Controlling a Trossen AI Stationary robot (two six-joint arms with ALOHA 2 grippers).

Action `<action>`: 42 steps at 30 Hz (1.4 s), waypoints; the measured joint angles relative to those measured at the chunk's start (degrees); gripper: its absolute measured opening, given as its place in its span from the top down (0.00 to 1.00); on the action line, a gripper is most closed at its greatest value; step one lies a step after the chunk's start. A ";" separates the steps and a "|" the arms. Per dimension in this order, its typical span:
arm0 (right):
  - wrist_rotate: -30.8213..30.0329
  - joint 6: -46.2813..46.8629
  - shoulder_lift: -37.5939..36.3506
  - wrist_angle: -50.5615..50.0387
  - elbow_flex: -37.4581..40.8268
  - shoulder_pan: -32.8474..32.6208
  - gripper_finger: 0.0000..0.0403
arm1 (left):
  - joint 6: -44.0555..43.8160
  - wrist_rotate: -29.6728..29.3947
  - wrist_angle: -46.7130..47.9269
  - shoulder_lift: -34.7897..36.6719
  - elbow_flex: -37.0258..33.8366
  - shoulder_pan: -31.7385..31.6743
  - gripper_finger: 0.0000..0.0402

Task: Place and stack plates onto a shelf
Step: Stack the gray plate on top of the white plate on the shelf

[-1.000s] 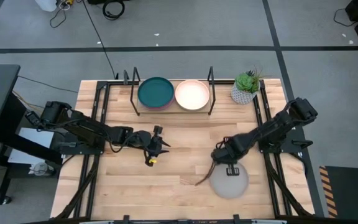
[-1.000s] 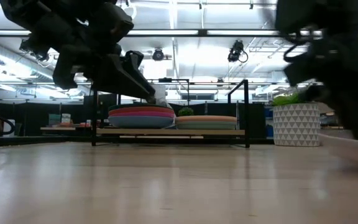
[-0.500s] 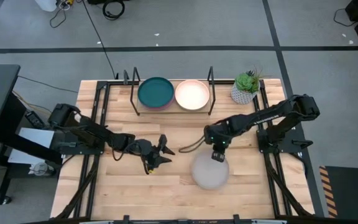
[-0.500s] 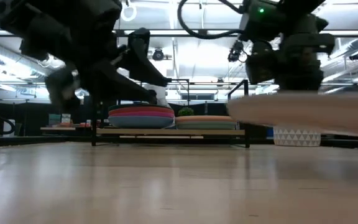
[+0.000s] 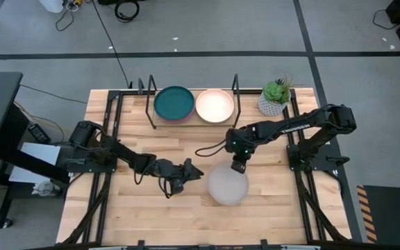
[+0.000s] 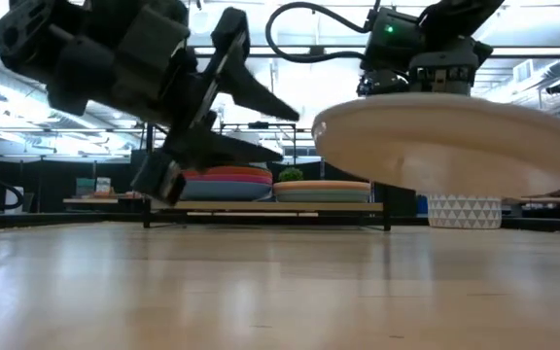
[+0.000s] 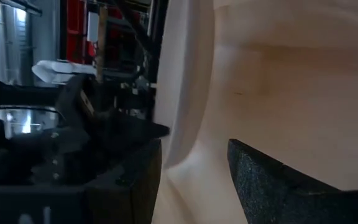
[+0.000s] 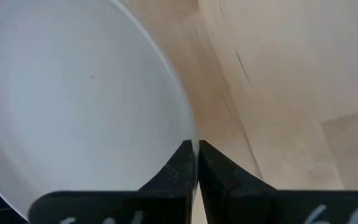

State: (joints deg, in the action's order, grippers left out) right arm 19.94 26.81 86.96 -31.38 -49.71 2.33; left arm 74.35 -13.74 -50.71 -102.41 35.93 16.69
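My left gripper should take the plate's free side rim (image 5: 209, 183) and carry the grey plate onto the cream plate, because my right gripper is pinching the grey plate's shelf-side rim (image 5: 229, 164).
A grey plate (image 5: 228, 185) hangs over the table's middle, held by my right gripper (image 5: 238, 167), which is shut on its far rim. The low view shows the plate (image 6: 445, 141) clear of the tabletop. My left gripper (image 5: 197, 171) is open, lies level and points at the plate's left rim; I cannot tell whether it touches. In the left wrist view the pale rim (image 7: 188, 93) shows just ahead of the gap between the fingers. The shelf (image 5: 193, 123) at the far edge carries a stack topped by a dark teal plate (image 5: 173, 103) and one topped by a cream plate (image 5: 214, 105). My right gripper pinches the grey plate's rim (image 8: 188, 134) on its far side between its two fingers, one on the upper face and one underneath. The fingers come from above, slanting down. The plate is lifted clear of the table and sits nearly level, sticking out toward the near edge.
A potted plant in a white patterned pot (image 5: 274, 98) stands right of the shelf. The shelf's black upright frames (image 5: 235, 90) rise at both ends. Bare wooden tabletop (image 5: 186, 215) lies near the front edge.
My right gripper has carried the grey plate up off the table, toward the left and far edges. My left gripper has gone toward the table's right edge, toward the plate, and has turned so its open fingers point at the plate.
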 joint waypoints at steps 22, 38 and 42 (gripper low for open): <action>2.87 -0.95 0.00 6.62 0.00 1.82 0.95 | 6.86 2.14 5.63 -1.20 6.27 0.04 0.57; 3.85 -4.86 -2.73 4.20 -4.70 3.95 0.80 | 0.63 7.90 6.35 -1.02 6.31 -1.21 0.86; -3.53 -7.13 -7.00 -2.10 -8.84 4.28 0.77 | -0.19 3.98 6.58 -0.79 6.29 -1.96 0.86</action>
State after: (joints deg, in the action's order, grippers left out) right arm 16.41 19.68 79.96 -33.48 -58.55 6.61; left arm 74.16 -9.77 -44.12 -103.20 42.22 14.73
